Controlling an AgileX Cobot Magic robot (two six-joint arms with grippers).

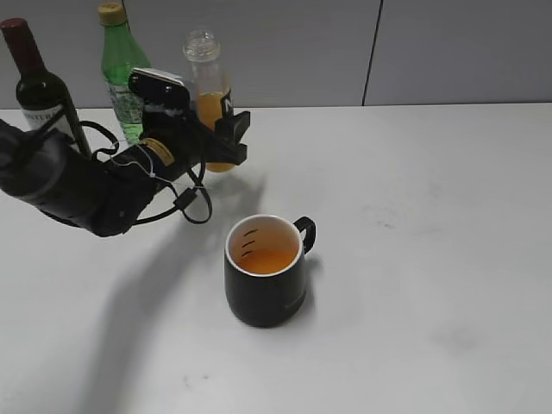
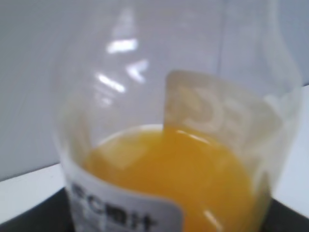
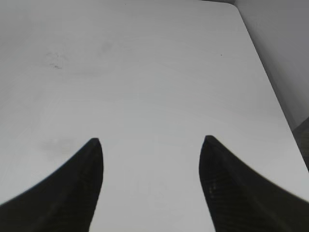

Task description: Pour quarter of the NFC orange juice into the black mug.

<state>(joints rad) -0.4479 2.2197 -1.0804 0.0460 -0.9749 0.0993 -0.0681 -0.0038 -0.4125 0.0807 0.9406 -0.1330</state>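
The NFC orange juice (image 1: 205, 72) is hanging upright above open white table (image 1: 231, 200), so my left gripper should next move it down until its base sits there, and then let go.
The NFC orange juice (image 1: 210, 105) is held upright and capless at the back left of the table, a little over half full. My left gripper (image 1: 221, 138) is shut on its lower body, with a dark finger (image 1: 234, 129) across the label. In the left wrist view the bottle (image 2: 183, 169) fills the frame, with dark fingers (image 2: 29, 217) at its sides. I cannot tell whether its base rests on the table. The black mug (image 1: 259, 302) sits in front of it, handle to the right, with orange liquid (image 1: 266, 257) inside. My right gripper (image 3: 150, 141) hangs open over bare table.
A tall green bottle (image 1: 121, 60) and a dark wine bottle (image 1: 39, 86) stand right behind my left arm at the back left. The white table (image 1: 431, 216) stretches to the right, with a grey wall behind. The table's far corner (image 3: 234, 5) shows in the right wrist view.
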